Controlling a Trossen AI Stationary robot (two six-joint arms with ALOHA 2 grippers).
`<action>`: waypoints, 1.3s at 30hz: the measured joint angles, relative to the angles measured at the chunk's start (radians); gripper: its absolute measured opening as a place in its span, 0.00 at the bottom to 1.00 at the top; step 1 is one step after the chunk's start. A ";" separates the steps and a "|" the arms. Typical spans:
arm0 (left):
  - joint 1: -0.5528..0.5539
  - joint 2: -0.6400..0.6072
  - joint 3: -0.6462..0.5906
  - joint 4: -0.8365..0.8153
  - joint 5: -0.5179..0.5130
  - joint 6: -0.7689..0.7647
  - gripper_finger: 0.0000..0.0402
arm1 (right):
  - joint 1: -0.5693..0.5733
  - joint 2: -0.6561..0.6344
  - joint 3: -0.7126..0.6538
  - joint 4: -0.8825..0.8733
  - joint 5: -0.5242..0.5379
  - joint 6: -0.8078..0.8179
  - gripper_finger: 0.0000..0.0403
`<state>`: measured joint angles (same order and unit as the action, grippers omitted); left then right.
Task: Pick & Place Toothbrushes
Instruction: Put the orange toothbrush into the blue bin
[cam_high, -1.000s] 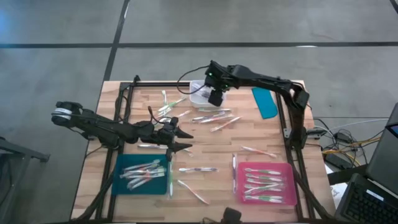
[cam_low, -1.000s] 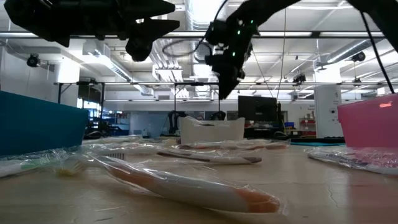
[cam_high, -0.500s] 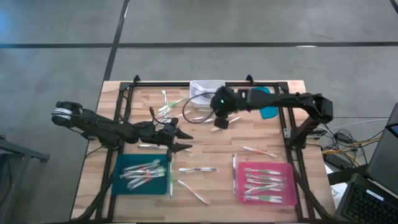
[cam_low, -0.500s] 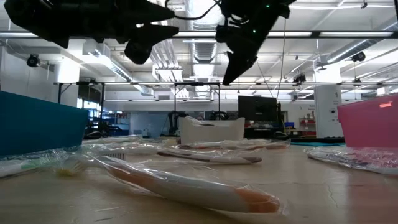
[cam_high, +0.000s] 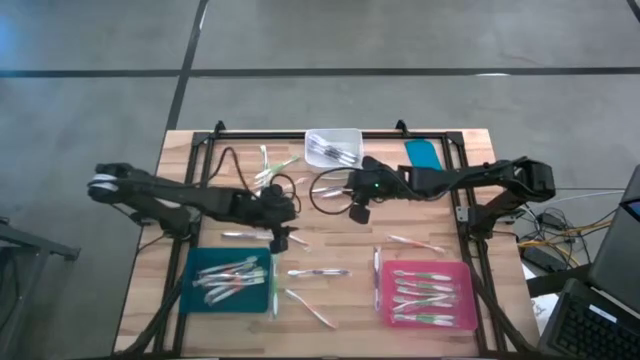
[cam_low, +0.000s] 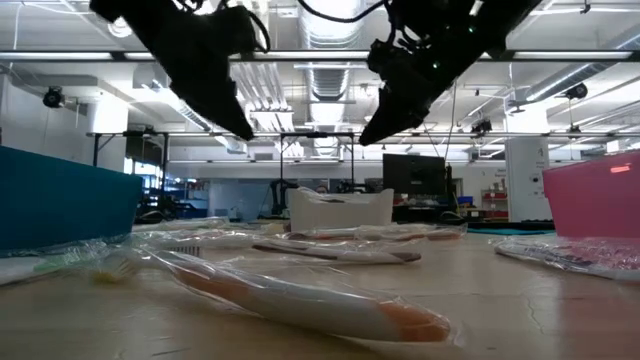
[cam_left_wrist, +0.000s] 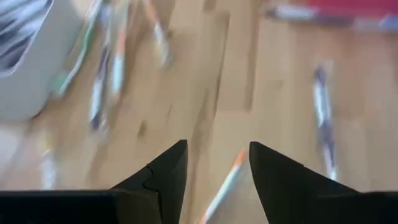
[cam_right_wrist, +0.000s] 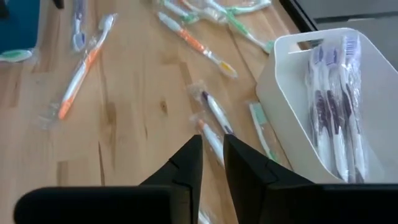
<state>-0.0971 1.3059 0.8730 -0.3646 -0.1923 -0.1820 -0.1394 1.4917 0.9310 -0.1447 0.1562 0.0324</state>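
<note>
My left gripper is slanting past the orange-ended toothbrush (cam_left_wrist: 237, 164), which lies crooked to its fingers. Next, I swing back, point down and grab the white handle (cam_left_wrist: 219, 196).
Wrapped toothbrushes lie scattered on the wooden table (cam_high: 340, 255); one is at the middle (cam_high: 318, 272) and one at the right (cam_high: 415, 243). More fill the teal tray (cam_high: 200, 296), the pink tray (cam_high: 462, 270) and the white bin (cam_high: 333, 148). My left gripper (cam_high: 280, 238) hovers open above the table left of centre, slanting down. In the left wrist view an orange-ended toothbrush (cam_left_wrist: 225, 183) lies below its gap (cam_left_wrist: 217, 155). My right gripper (cam_high: 355, 212) hangs near the bin, slanting down. Its fingers (cam_right_wrist: 212, 146) stand a narrow gap apart, with nothing between them.
A flat teal lid (cam_high: 425, 160) lies at the far right. Dark frame rails (cam_high: 200, 200) run along the table's sides and far edge. A cable loop (cam_high: 325, 188) hangs by my right arm. In the low view a wrapped toothbrush (cam_low: 300, 300) lies close to the near edge.
My right gripper has come away from above the white bin toward the table's middle and near side, sinking a little and slanting down. My left gripper has sunk and tipped from nearly level to pointing steeply down.
</note>
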 joint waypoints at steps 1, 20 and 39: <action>0.000 0.013 0.038 -0.061 -0.001 0.008 0.44 | 0.000 0.000 -0.010 0.011 0.000 0.005 0.15; -0.056 0.194 0.421 -0.512 0.025 0.079 0.44 | 0.000 -0.001 -0.053 0.025 0.003 0.013 0.33; 0.019 0.473 0.416 -0.601 0.015 0.253 0.44 | 0.000 -0.001 -0.064 0.019 0.000 0.016 0.45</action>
<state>-0.0784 1.7790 1.2888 -0.9656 -0.1776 0.0709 -0.1394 1.4910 0.8673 -0.1257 0.1562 0.0486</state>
